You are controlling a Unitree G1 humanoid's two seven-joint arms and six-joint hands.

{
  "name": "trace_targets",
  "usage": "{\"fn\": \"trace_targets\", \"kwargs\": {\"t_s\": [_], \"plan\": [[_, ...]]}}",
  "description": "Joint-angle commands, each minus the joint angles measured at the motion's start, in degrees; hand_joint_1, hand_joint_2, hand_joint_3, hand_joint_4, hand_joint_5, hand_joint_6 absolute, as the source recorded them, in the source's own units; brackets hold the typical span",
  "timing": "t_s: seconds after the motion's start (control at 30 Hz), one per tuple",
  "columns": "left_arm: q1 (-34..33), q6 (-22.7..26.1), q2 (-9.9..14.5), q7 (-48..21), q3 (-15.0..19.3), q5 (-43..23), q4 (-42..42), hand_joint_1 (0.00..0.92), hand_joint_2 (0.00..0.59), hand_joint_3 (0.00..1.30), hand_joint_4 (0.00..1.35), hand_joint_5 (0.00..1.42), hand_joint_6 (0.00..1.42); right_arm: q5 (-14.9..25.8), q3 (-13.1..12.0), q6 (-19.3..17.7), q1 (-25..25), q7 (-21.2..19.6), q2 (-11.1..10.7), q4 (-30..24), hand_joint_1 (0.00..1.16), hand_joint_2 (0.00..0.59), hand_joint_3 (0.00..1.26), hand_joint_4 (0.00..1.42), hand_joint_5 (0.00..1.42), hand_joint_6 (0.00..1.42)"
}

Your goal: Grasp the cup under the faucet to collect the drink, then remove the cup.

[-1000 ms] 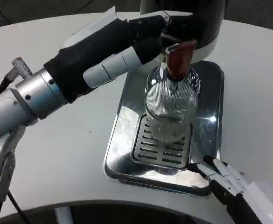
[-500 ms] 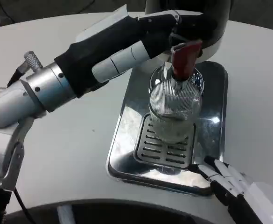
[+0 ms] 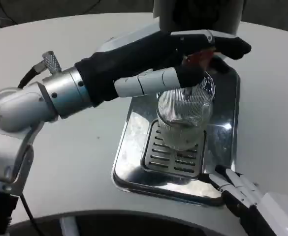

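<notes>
The cup will have some drink in it when I carry it away, since my left gripper is at the red tap handle above it.
A clear ribbed cup stands upright on the slotted grate of the shiny metal drip tray, right under the faucet spout. My left hand reaches across from the left. Its fingers lie over the red tap handle and its thumb sits below, so the handle shows between them. Nothing holds the cup. I cannot tell whether there is liquid in it. My right hand lies low at the tray's front right corner, fingers apart and holding nothing.
The dark dispenser body rises behind the tray at the top. White table spreads left of the tray, with a narrower strip on the right. My left forearm crosses the table's left half above the surface.
My left hand has slid rightward over the red handle, which is now mostly covered. The cup and my right hand have stayed put. The view shifted slightly a second ago.
</notes>
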Motion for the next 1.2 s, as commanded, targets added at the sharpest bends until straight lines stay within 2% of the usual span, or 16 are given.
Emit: {"fn": "trace_targets", "kwargs": {"t_s": [0.03, 0.17, 0.57, 0.87, 1.03, 1.17, 1.2], "plan": [[0.11, -1.39, 0.98, -1.73, -1.52, 2.31, 0.48, 0.0, 0.078, 0.2, 0.11, 0.2, 0.18, 0.44, 0.51, 0.94, 0.34, 0.0, -0.09, -0.82, 0.35, 0.399, 0.13, 0.0, 0.0, 0.0], [-0.13, -2.7, 2.05, -2.42, -2.8, 4.36, 0.9, 0.0, 0.073, 0.16, 0.07, 0.15, 0.16, 0.45, 0.84, 1.63, -0.23, 0.2, -0.22, -0.78, 0.35, 0.399, 0.13, 0.0, 0.0, 0.0], [-0.91, -6.16, 2.94, -2.65, -4.62, 6.82, 2.32, 0.0, 0.072, 0.15, 0.05, 0.13, 0.14, 0.91, 1.13, 3.27, -0.81, 0.09, -0.56, -0.82, 0.35, 0.399, 0.13, 0.0, 0.0, 0.0], [-1.52, -8.42, 3.12, -2.54, -5.84, 8.47, 3.49, 0.0, 0.072, 0.15, 0.04, 0.12, 0.14, 3.48, 0.25, 4.73, -1.0, -0.4, -0.42, -0.78, 0.35, 0.399, 0.13, 0.0, 0.0, 0.0], [-1.74, -9.07, 3.1, -2.59, -5.93, 8.87, 3.86, 0.0, 0.071, 0.15, 0.04, 0.11, 0.14, 10.15, -1.94, 5.56, -2.31, -2.09, -0.09, -0.16, 0.35, 0.398, 0.11, 0.0, 0.0, 0.0], [-1.8, -9.24, 3.22, -2.48, -5.81, 9.02, 4.05, 0.0, 0.071, 0.15, 0.04, 0.11, 0.14, 16.55, -4.37, 5.21, -3.8, -4.33, -0.37, 1.05, 0.4, 0.355, 0.08, 0.0, 0.0, 0.0], [-1.79, -9.28, 3.24, -2.46, -5.79, 9.04, 4.07, 0.0, 0.07, 0.15, 0.04, 0.11, 0.14, 17.94, -4.98, 5.11, -4.32, -4.89, -0.5, 1.47, 0.46, 0.316, 0.02, 0.0, 0.03, 0.0]]}}
